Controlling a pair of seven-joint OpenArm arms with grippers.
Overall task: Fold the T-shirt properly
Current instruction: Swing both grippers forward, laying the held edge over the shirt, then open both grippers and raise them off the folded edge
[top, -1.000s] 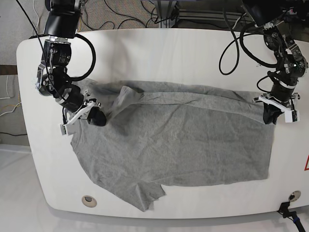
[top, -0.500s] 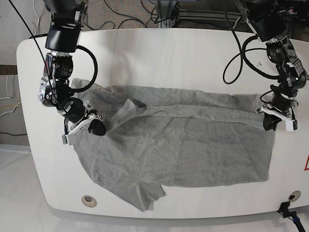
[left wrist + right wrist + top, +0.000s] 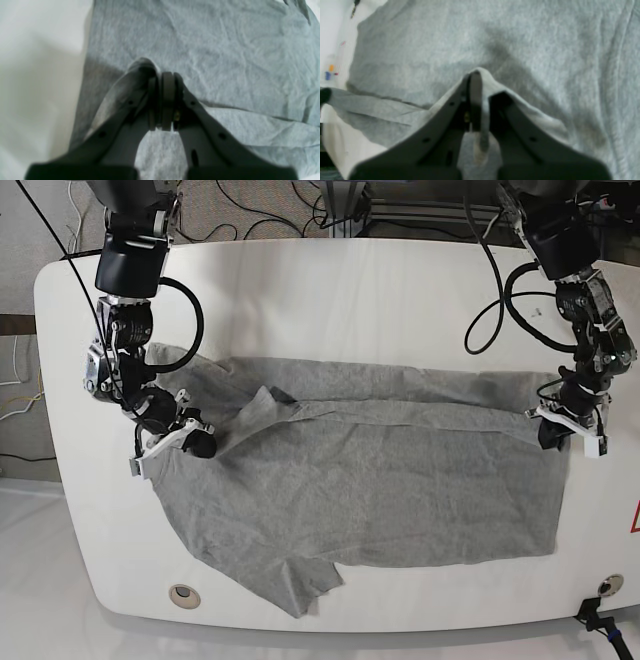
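Note:
The sleeve lies far out by the table's front edge, so my right gripper and my left gripper should drag the T-shirt back by its near corners.
A grey T-shirt lies spread across the white table, with its far edge turned over in a long fold. My left gripper is at the shirt's right edge, shut on a pinch of the grey fabric. At the shirt's left shoulder, my right gripper is also shut, with cloth draped over and between its fingers. A sleeve points toward the table's near edge.
Black cables lie behind the table's far edge. A round metal insert sits at the near left corner and another at the near right. A red marking shows at the right edge.
Both grippers have moved outward toward the table's front edge, carrying the shirt's held edge with them, so that edge now lies folded over the shirt. Both stay shut on the cloth.

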